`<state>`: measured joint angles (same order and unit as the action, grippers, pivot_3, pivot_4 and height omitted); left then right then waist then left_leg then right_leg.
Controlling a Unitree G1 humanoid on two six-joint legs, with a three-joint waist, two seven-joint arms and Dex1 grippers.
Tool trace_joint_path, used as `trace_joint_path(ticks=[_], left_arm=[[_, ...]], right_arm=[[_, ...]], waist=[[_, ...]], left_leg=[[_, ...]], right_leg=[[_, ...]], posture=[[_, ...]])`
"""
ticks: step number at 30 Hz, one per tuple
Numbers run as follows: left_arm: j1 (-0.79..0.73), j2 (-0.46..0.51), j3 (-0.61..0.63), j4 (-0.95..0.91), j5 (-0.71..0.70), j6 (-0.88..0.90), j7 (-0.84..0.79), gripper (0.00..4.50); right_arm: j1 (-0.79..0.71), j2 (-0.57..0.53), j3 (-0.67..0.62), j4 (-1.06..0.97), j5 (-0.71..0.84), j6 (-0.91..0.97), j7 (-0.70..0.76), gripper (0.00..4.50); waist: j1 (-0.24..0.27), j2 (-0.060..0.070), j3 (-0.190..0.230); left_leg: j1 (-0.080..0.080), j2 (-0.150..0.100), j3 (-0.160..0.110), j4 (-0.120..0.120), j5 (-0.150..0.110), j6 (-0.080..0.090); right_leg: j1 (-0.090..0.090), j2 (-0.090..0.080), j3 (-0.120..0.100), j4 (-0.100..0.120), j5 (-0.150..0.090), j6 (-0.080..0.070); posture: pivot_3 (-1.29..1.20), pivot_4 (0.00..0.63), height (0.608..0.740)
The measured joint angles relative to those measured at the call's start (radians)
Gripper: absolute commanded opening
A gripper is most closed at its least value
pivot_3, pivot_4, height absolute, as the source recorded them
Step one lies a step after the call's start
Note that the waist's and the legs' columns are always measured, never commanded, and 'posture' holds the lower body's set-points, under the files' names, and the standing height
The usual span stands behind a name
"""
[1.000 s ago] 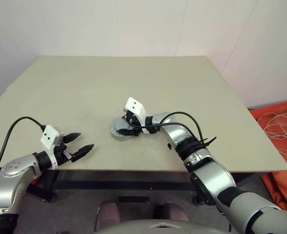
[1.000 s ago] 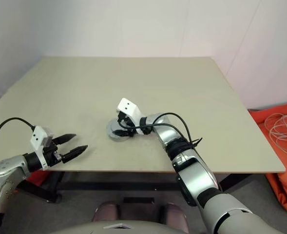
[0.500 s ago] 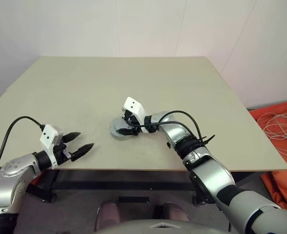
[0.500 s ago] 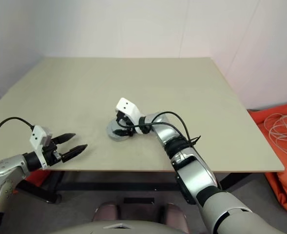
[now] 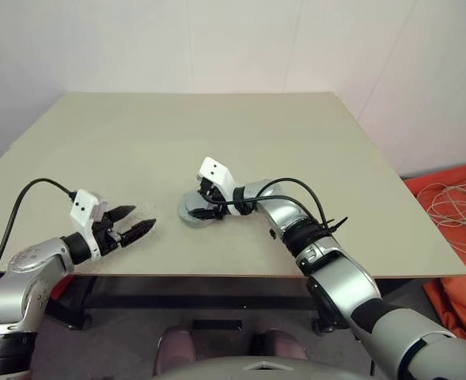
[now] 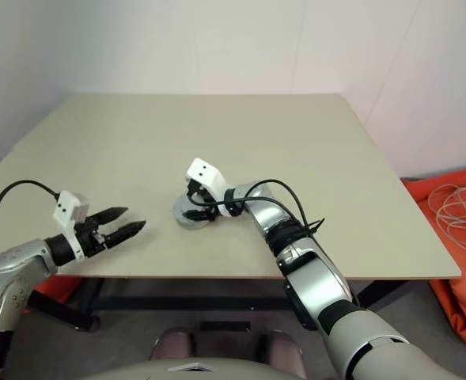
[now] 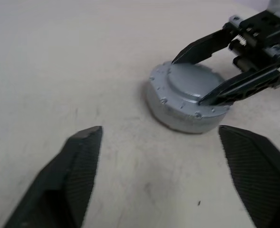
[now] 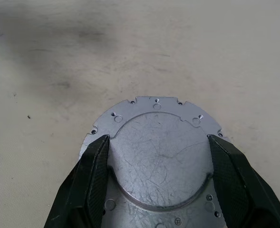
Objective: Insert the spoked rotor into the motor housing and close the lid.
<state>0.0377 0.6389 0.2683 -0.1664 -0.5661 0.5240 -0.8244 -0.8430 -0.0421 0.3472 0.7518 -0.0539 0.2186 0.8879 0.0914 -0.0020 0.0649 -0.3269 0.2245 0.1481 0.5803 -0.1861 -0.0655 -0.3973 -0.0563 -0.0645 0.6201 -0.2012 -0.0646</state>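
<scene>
My left gripper will lift the motor housing and the lid will come along with it, closed, but it's too early for that now, because the lid still has to be pressed down flush on the motor housing's rim.
The motor housing, a round grey cup, stands near the middle of the table. The lid, a grey disc with small holes round its rim, lies flat on top of it. My right gripper reaches in from the right, and its fingers press against both sides of the lid's raised centre. My left gripper hovers open and empty over the table's front left, a hand's width from the housing and pointing at it. The spoked rotor is hidden.
Bare tabletop lies between my left gripper and the housing. The table's front edge runs just under both arms. Beyond the right edge, orange cloth with loose cables lies on the floor.
The fingers of my left gripper have come a little closer together and its wrist has tipped slightly toward the housing. The right gripper and the lid have not moved.
</scene>
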Motion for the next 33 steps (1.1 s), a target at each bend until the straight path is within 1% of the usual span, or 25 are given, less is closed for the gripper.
trace_joint_path(ticks=[2, 5, 6, 9, 10, 17, 22, 26, 32, 33], left_arm=[[-0.008, -0.002, -0.008, 0.003, 0.008, -0.003, 0.005, 2.65], [-0.042, -0.016, -0.041, 0.013, 0.038, -0.005, 0.03, 1.57], [-0.055, -0.022, -0.064, 0.02, 0.051, -0.005, 0.039, 1.3], [-0.099, -0.063, -0.111, 0.059, 0.095, -0.006, 0.08, 0.27], [-0.113, -0.076, -0.12, 0.069, 0.104, -0.007, 0.092, 0.01], [-0.267, -0.156, -0.181, 0.158, 0.183, -0.019, 0.18, 0.0], [-0.307, -0.193, -0.262, 0.239, 0.247, -0.018, 0.2, 0.0], [-0.343, -0.184, -0.294, 0.248, 0.283, 0.009, 0.201, 0.0], [-0.353, -0.184, -0.297, 0.245, 0.287, 0.036, 0.201, 0.0], [-0.353, -0.186, -0.296, 0.242, 0.286, 0.041, 0.201, 0.0]], right_arm=[[0.0, -0.001, 0.0, 0.0, 0.0, 0.0, 0.0, 3.1], [-0.001, 0.0, -0.001, 0.001, 0.0, 0.001, -0.002, 3.1], [-0.001, 0.0, -0.001, 0.003, 0.0, 0.0, -0.002, 3.1], [-0.002, 0.0, -0.002, 0.005, 0.0, 0.0, -0.002, 3.1], [-0.002, 0.0, -0.002, 0.005, 0.0, 0.0, -0.002, 3.1], [-0.003, 0.003, -0.002, 0.005, 0.001, 0.001, 0.001, 3.1], [-0.003, 0.004, -0.002, 0.003, 0.002, 0.002, 0.003, 3.1], [-0.003, 0.001, -0.002, 0.003, 0.001, 0.012, 0.0, 3.1], [-0.002, 0.0, -0.003, -0.007, 0.003, 0.032, 0.005, 3.1], [0.001, -0.002, -0.004, -0.016, 0.007, 0.04, 0.012, 3.45]], waist=[[0.0, 0.0, 0.0], [0.0, 0.0, 0.0], [0.001, 0.0, 0.0], [0.001, 0.0, 0.0], [0.001, 0.0, 0.0], [0.0, 0.0, 0.0], [0.0, 0.0, 0.0], [0.001, 0.002, -0.002], [0.002, 0.004, -0.003], [0.003, 0.004, -0.003]], left_leg=[[0.0, 0.0, 0.0, 0.0, 0.0, 0.0], [0.0, 0.0, 0.0, 0.0, 0.0, 0.0], [0.0, 0.0, 0.0, 0.0, 0.0, 0.0], [0.0, 0.0, 0.0, 0.0, 0.0, 0.0], [0.0, 0.0, 0.0, 0.0, 0.0, 0.0], [-0.002, 0.0, 0.0, 0.0, 0.0, 0.0], [-0.003, 0.0, 0.0, 0.0, 0.0, 0.0], [-0.002, -0.001, 0.0, 0.0, 0.0, 0.0], [-0.002, -0.001, 0.0, 0.0, 0.0, 0.0], [-0.002, -0.001, 0.0, 0.0, 0.0, 0.0]], right_leg=[[0.0, 0.0, 0.0, 0.0, 0.0, 0.0], [0.0, 0.0, 0.0, 0.0, 0.0, 0.0], [0.001, 0.0, 0.0, 0.0, 0.0, 0.0], [0.001, 0.0, 0.0, 0.0, 0.0, 0.0], [0.0, 0.0, 0.0, 0.0, 0.0, 0.0], [0.001, 0.0, 0.0, 0.0, 0.0, 0.0], [0.0, 0.0, 0.0, 0.0, 0.0, 0.0], [0.001, -0.001, 0.0, 0.0, 0.0, 0.0], [0.002, -0.001, 0.0, -0.001, 0.0, 0.0], [0.002, -0.001, 0.0, -0.001, 0.0, 0.0]], posture=[[0.0, 0.0, 0.74], [0.0, 0.0, 0.74], [0.0, 0.0, 0.74], [0.0, 0.0, 0.74], [0.0, 0.0, 0.74], [0.0, 0.0, 0.74], [0.0, 0.0, 0.74], [0.0, 0.0, 0.74], [0.0, 0.0, 0.74], [0.0, 0.0, 0.74]])
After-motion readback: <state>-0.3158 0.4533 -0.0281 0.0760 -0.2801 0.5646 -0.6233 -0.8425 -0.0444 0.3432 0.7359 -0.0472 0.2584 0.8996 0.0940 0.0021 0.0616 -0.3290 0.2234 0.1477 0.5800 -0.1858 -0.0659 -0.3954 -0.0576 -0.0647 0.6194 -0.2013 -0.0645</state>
